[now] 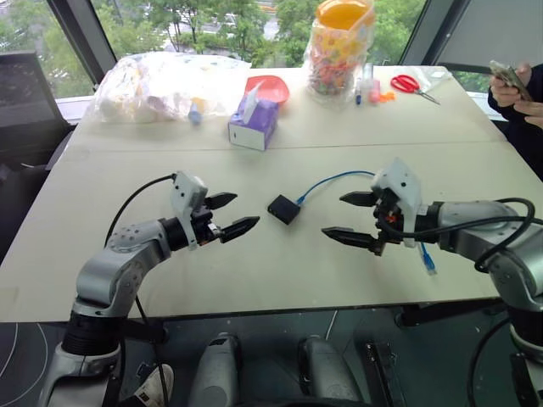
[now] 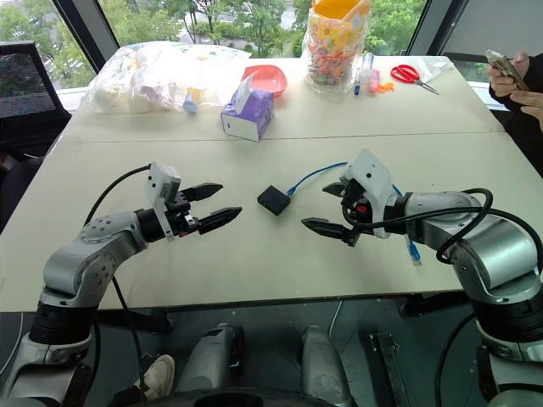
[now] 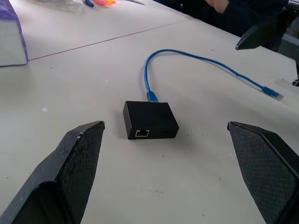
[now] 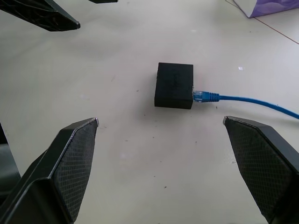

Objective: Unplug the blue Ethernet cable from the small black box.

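Note:
I expect the small black box (image 1: 284,209) to come up together with the cable when I lift the plug, because the blue plug (image 1: 299,201) is deep in its port.
The small black box (image 1: 283,209) lies flat on the white table between my two arms. The blue Ethernet cable (image 1: 333,179) is plugged into its far right side and curves back behind my right gripper, its free end (image 1: 427,259) lying near the table's front edge. My left gripper (image 1: 229,214) hovers open just left of the box, empty. My right gripper (image 1: 349,217) hovers open just right of the box, also empty. In the wrist views the box (image 3: 150,120) (image 4: 174,85) sits centred ahead of each pair of fingers, with the plug (image 4: 202,96) seated in its side.
A purple tissue box (image 1: 254,122), a red bowl (image 1: 268,87), a clear bag (image 1: 165,85), a jar of sweets (image 1: 341,49) and red scissors (image 1: 410,85) stand at the table's far side. A person's hands (image 1: 513,91) hold a phone at the far right.

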Controlling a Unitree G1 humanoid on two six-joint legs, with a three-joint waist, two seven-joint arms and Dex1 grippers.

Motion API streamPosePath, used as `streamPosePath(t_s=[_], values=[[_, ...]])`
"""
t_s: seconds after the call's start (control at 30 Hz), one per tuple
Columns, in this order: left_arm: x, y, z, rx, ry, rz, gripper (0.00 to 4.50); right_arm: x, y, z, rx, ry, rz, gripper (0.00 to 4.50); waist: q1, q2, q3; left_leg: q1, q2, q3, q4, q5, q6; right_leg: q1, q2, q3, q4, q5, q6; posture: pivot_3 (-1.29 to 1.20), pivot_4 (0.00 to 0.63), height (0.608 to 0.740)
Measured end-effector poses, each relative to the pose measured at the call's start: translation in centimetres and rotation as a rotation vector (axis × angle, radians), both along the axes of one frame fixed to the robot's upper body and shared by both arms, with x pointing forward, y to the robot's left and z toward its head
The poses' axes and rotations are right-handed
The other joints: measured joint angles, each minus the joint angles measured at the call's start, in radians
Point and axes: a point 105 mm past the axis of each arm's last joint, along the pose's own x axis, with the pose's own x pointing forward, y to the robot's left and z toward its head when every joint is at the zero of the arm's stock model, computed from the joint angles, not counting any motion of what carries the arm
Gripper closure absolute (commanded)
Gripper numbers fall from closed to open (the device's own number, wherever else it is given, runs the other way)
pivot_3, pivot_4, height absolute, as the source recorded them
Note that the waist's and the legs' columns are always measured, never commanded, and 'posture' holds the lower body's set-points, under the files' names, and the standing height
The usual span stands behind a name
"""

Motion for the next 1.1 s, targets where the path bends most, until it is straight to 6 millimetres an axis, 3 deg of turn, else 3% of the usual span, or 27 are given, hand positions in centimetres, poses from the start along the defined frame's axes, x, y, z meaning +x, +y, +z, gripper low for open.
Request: streamPosePath(t_s=[0.3,0.5,0.7,0.83,1.0,1.1], values=[[0.0,0.0,-0.1,-0.002,0.002,-0.001,0.07,2.4,-0.2,-0.2,-0.177,-0.016,0.115,0.0,-0.005,0.0,0.0,0.0,0.0,0.0,0.0,0.0,0.0,-0.001,0.0,0.0,0.0,0.0,0.0,0.0,0.15,0.735],[0.0,0.0,-0.4,0.001,0.005,0.007,0.07,6.5,0.6,0.1,-0.349,-0.062,0.254,0.0,-0.005,0.0,0.0,0.0,0.0,0.001,-0.001,0.0,0.0,-0.002,0.0,0.0,0.0,0.0,0.0,0.0,0.15,0.735],[-0.8,0.1,-0.3,0.009,-0.013,0.034,0.07,10.8,3.1,-1.1,-0.572,-0.082,0.423,0.0,-0.008,0.001,0.001,0.001,0.0,0.002,-0.002,0.0,0.0,-0.002,0.001,0.0,0.002,0.001,0.002,0.0,0.15,0.735],[-1.2,0.4,-0.7,0.012,-0.006,0.068,0.07,11.6,4.8,-2.2,-0.674,-0.09,0.525,0.0,-0.002,0.001,0.001,0.0,0.0,0.002,-0.002,0.0,0.0,-0.002,0.001,0.0,0.002,0.002,0.004,0.0,0.15,0.735],[-1.5,0.9,-0.1,0.01,-0.031,0.112,0.07,12.3,5.3,-4.1,-0.835,-0.116,0.588,0.0,-0.006,0.001,0.001,0.0,0.0,0.002,-0.002,0.0,0.0,-0.002,0.0,0.0,0.002,0.002,0.003,0.0,0.15,0.735],[-1.5,1.1,-0.4,0.014,-0.019,0.134,0.07,12.5,5.9,-4.2,-0.896,-0.141,0.619,0.0,-0.009,0.002,0.001,0.003,0.0,0.002,-0.003,0.0,-0.001,-0.001,0.001,0.0,0.003,0.002,0.004,0.0,0.15,0.735]])
